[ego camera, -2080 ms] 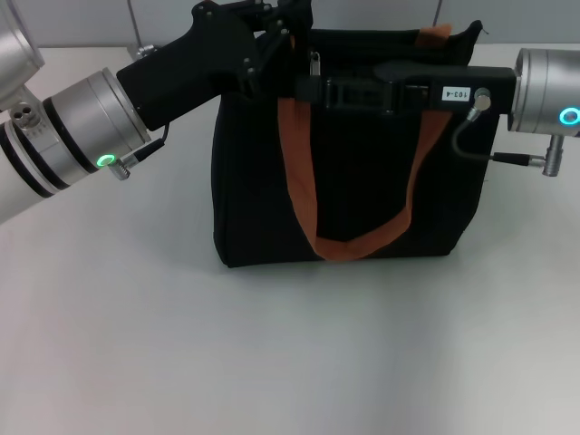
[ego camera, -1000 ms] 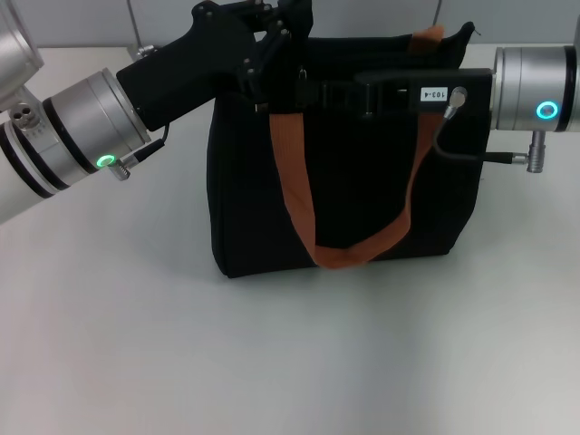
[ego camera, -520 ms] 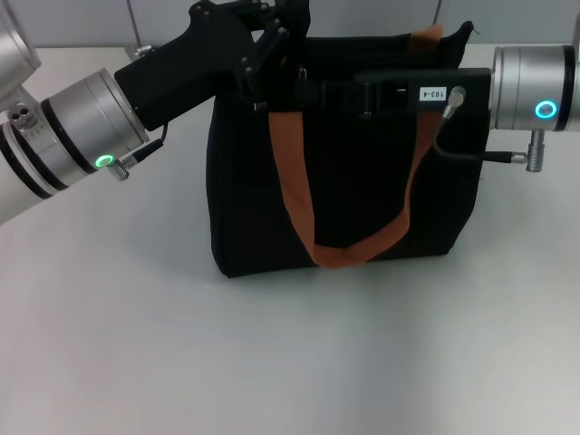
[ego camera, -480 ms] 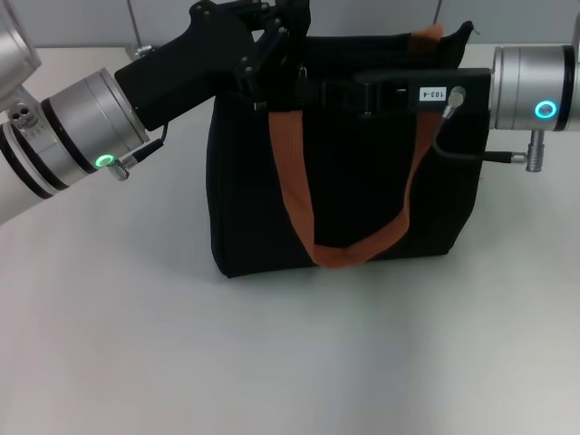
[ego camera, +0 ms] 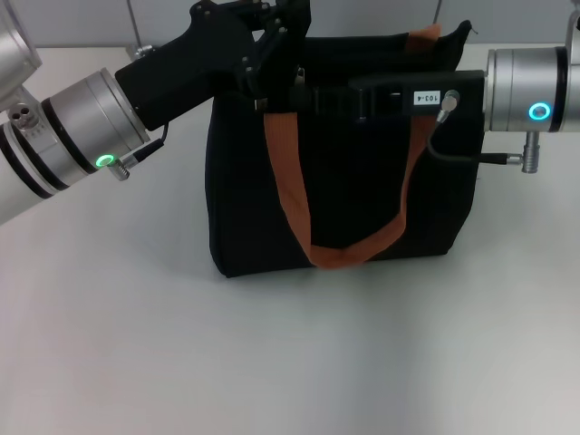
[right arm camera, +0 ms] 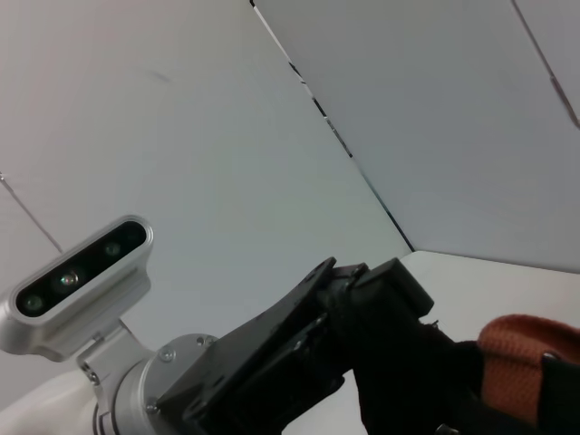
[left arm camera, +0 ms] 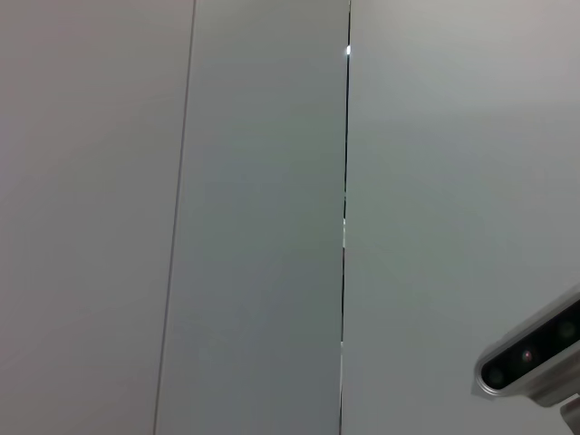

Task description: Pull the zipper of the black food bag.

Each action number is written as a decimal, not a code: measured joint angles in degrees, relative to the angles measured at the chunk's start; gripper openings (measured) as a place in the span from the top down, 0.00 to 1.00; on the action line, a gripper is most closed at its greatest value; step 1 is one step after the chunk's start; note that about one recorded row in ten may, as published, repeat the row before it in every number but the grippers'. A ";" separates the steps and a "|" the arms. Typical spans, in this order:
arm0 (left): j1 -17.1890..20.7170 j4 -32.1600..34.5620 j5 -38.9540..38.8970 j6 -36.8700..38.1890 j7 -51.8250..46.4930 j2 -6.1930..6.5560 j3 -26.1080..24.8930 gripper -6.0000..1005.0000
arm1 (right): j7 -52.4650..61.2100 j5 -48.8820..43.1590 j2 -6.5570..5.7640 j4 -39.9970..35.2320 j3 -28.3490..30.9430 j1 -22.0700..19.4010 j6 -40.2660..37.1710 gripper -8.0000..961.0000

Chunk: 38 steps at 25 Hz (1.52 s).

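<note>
I should next pull the zipper (ego camera: 299,78) to the right with my right gripper while my left gripper pulls the bag's top corner tight, because my right gripper already has the zipper pull between its fingers, close beside my left gripper.
The black food bag (ego camera: 344,199) stands upright on the white table, its orange handle (ego camera: 290,181) hanging down its front. My left gripper (ego camera: 281,41) is at the bag's top left corner, closed on the fabric there. My right gripper (ego camera: 304,91) reaches in from the right along the bag's top, with its tip near that corner. The zipper (ego camera: 299,76) shows only as a small grey bit at that tip, and the fingers seem shut on it. The right wrist view shows the left gripper (right arm camera: 362,299) and an orange handle end (right arm camera: 521,349).
The white table (ego camera: 272,362) stretches in front of and beside the bag. Grey wall panels stand behind it. The left wrist view shows only wall panels and the right wrist camera (left arm camera: 530,358).
My right gripper has moved left along the bag's top, and the grey pull tab has moved left with it. The bag's top has shifted slightly left. The left arm has held still.
</note>
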 joint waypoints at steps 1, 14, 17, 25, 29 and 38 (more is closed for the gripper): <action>0.00 0.00 0.00 0.00 0.00 0.00 0.00 0.93 | 0.00 -0.01 0.00 0.01 -0.01 0.00 0.14 0.89; 0.06 -0.08 -0.12 0.02 0.00 0.00 -0.01 0.93 | 1.59 -0.50 0.00 0.01 -0.19 0.34 1.41 0.74; 0.07 -0.07 -0.12 0.02 0.00 -0.01 -0.01 0.93 | 1.64 -0.60 0.00 0.01 -0.15 0.37 1.47 0.79; 0.23 -0.08 -0.20 0.00 0.00 -0.01 0.00 0.93 | 2.92 -0.66 -0.07 -0.26 0.34 0.31 1.38 0.99; 0.50 -0.07 -0.29 0.15 0.00 -0.01 0.00 0.93 | 6.08 -0.96 -0.59 -2.48 -0.06 0.29 1.12 0.99; 1.06 -0.27 -0.31 0.22 0.27 -0.01 0.00 0.93 | 14.70 -8.11 -1.31 -8.22 -0.46 1.52 0.89 0.99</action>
